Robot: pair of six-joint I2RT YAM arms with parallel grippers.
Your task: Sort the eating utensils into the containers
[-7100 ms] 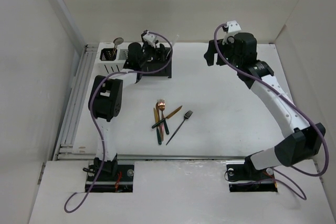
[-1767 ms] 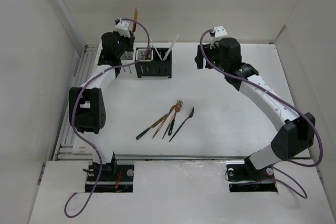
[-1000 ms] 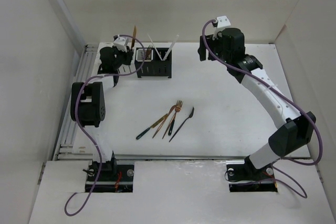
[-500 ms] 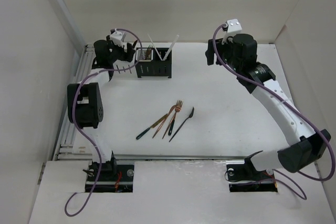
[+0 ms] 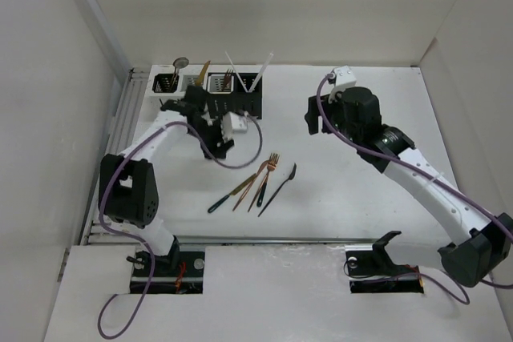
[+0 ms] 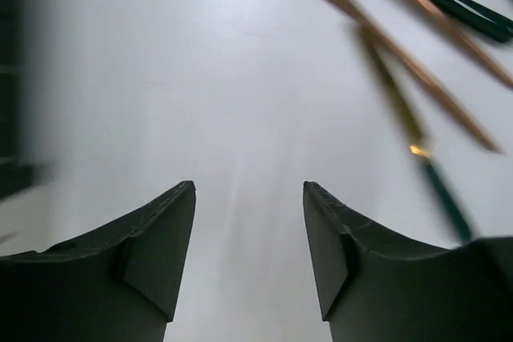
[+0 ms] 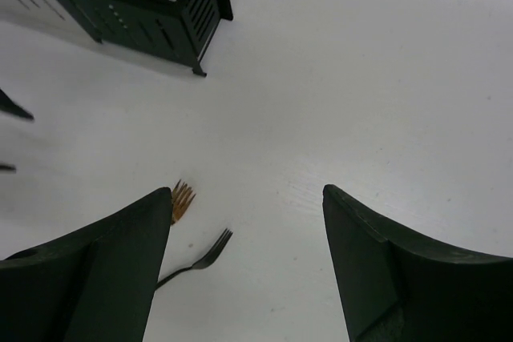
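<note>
The gold knife has open space (image 5: 228,203) between it and the copper handle next to it, so my left gripper should keep going until its fingers are on both sides of the green handle (image 5: 215,207).
The containers (image 5: 240,103) stand in a row at the back left, white on the left and black on the right. A spoon, a copper knife (image 5: 203,70) and white sticks (image 5: 262,66) stick up out of them. Several loose eating utensils (image 5: 258,183) lie fanned out mid-table, among them a copper fork (image 7: 183,199) and a dark fork (image 7: 210,251). My left gripper (image 5: 220,148) (image 6: 248,186) hangs open and empty between the containers and the pile, with blurred copper and green handles (image 6: 417,78) ahead of it. My right gripper (image 5: 314,118) (image 7: 248,190) is open and empty above the table, right of the pile.
White walls enclose the table on the left, back and right. A metal rail (image 5: 112,166) runs along the left edge. The black caddy (image 7: 152,6) shows at the top left of the right wrist view.
My left gripper let go of the copper knife into a white caddy, then swung forward and right toward the loose utensils. My right arm came down and forward.
</note>
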